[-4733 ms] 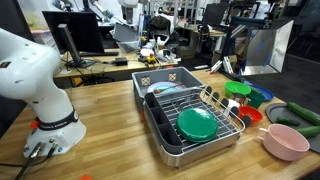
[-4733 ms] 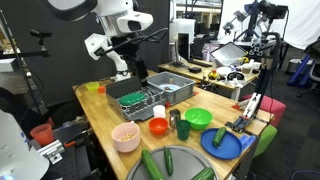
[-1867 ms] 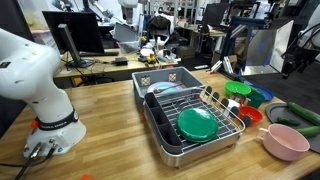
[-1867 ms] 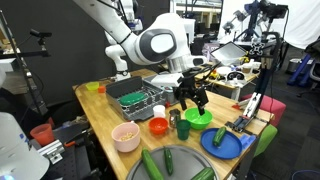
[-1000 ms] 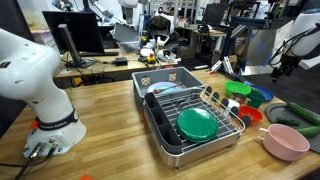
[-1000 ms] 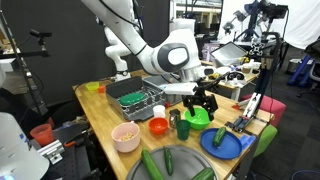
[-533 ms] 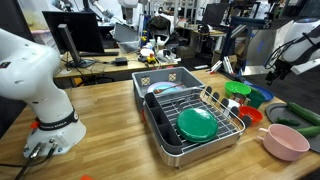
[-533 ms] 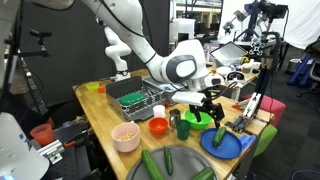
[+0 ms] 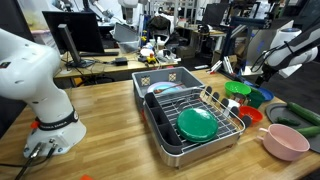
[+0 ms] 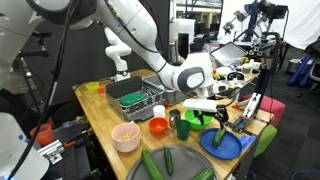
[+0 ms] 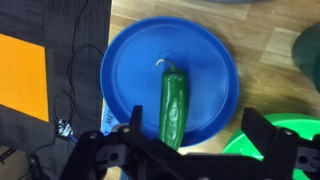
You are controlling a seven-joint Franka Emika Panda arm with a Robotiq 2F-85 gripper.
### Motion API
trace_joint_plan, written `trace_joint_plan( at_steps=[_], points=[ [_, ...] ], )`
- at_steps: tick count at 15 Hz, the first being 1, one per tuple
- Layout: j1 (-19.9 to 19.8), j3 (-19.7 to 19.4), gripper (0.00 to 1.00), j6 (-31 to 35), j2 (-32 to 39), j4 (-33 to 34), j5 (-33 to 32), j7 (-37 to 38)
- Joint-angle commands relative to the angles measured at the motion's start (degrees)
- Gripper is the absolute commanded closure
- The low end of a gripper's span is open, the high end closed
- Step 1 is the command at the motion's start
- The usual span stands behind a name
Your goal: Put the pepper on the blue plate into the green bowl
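Observation:
The green pepper's long sides (image 11: 174, 92) face my open fingers, so my gripper should next go down to the blue plate and close across the pepper's middle (image 11: 173, 110).
The blue plate (image 11: 205, 65) fills the upper middle of the wrist view, with a long green pepper (image 11: 173, 105) lying on it lengthwise. The light-green bowl (image 11: 268, 160) shows at the lower right, next to the plate. My gripper (image 11: 198, 140) is open and empty, hovering above the plate's near edge, with the pepper's lower end by one finger. In both exterior views the gripper (image 10: 222, 112) (image 9: 260, 74) hangs over the blue plate (image 10: 228, 146) (image 9: 263, 97) and the green bowl (image 10: 197, 118) (image 9: 237, 89). The pepper (image 10: 220, 137) lies on the plate.
A dish rack (image 9: 215, 105) holding a darker green plate (image 9: 197, 123) stands mid-table. A red bowl (image 10: 158, 126), a pink bowl (image 10: 126, 136), a dark cup (image 10: 183, 128) and a dark grey plate with cucumbers (image 10: 170, 165) sit near the table's end.
The arm has swung over and lowered toward the blue plate. The gripper stays open and empty. The pepper has not moved.

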Motion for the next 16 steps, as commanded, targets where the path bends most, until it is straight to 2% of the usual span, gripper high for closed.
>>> trace_joint_plan(
  at_steps=[1,7,16],
  points=[
    [-1.6,1.6,0.00,-4.4,4.2,6.2,-0.5,-5.4],
    [-2.2,2.4,0.00,-11.2,10.5,15.4,0.3,-9.3],
    [-4.1,4.3,0.00,-18.7,18.0,27.4,3.3,-9.9]
  ],
)
